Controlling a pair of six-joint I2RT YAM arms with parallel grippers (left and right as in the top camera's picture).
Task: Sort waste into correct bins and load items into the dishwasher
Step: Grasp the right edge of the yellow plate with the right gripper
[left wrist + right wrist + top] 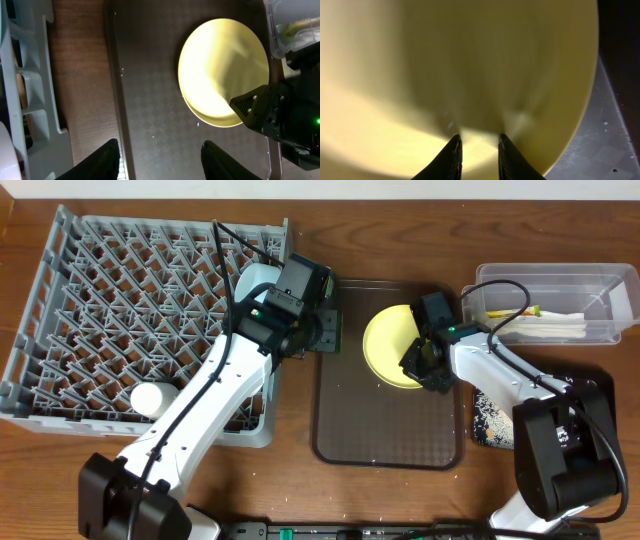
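Observation:
The yellow plate's rim [226,101] has my right gripper's slightly open fingers at it. I should open them wider and set them around the rim anew, then grip the plate's rim [268,75] and raise the plate to my left gripper.
The round yellow plate [388,345] is over the far right part of the brown serving tray [385,430]; it also shows in the left wrist view [220,70] and fills the right wrist view [445,65]. My right gripper [425,365] is slightly open at the plate's right rim [477,142], and the plate looks tilted. My left gripper [325,330] is open and empty over the tray's left edge [160,147]. The grey dish rack [100,290] stands at left with the small white cup [152,398] in it. A pale bowl is partly in view in the rack, beside my left arm.
The clear tub [560,305] at the far right holds white paper and a yellow-green wrapper [520,312]. The black tray [490,425] with rice grains lies under my right arm. The rack's edge [30,100] is close to my left gripper.

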